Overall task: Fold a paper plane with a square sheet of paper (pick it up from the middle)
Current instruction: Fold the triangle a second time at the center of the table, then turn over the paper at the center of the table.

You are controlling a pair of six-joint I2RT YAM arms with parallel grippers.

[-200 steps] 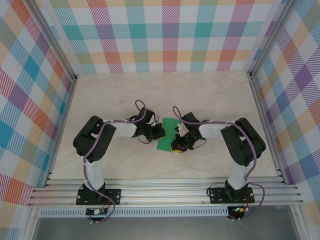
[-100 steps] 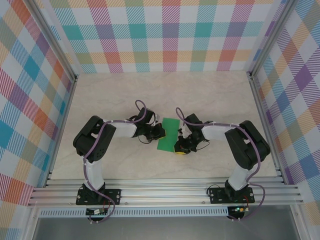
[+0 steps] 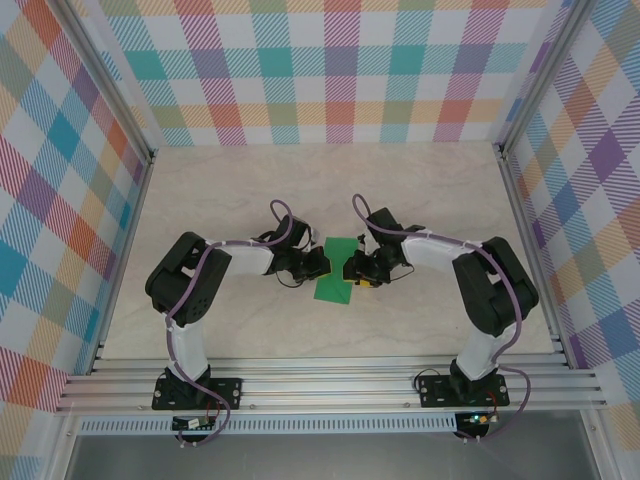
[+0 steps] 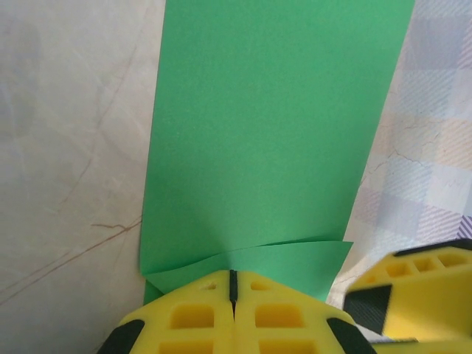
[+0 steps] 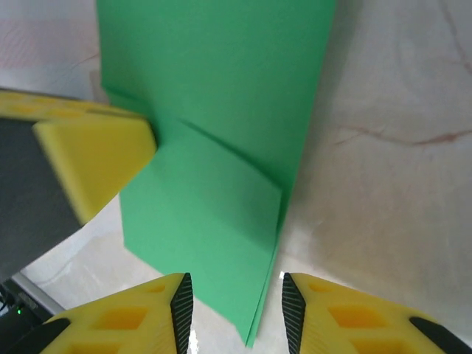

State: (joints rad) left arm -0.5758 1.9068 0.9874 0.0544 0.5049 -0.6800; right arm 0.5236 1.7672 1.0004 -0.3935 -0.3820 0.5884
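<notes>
The robot's right gripper should pick up the sheet by its edge (image 5: 262, 295) and flip it over before folding, because the sheet's folded flap (image 5: 208, 203) faces up and the other layer is underneath.
The square sheet of paper (image 3: 333, 277), bright green, lies folded over on the marble table between the two arms. In the left wrist view the sheet (image 4: 273, 133) stretches away from my left gripper (image 4: 233, 284). The jaws are shut, and the near edge of the top layer curls up into their tips. My left gripper (image 3: 318, 263) is at the sheet's left edge. My right gripper (image 3: 350, 272) is at its right edge. In the right wrist view my right gripper (image 5: 236, 313) is open, and a corner of the sheet (image 5: 221, 110) lies loose between its fingers.
Plaid walls (image 3: 330, 70) close the back and both sides. An aluminium rail (image 3: 330, 385) runs along the near edge by the arm bases. Bare marble table (image 3: 330, 190) spreads behind the paper. One yellow finger (image 5: 96, 158) of the left gripper shows in the right wrist view.
My right gripper has opened and let go of the paper, shifting slightly away from the near edge. The left gripper has stayed shut in place.
</notes>
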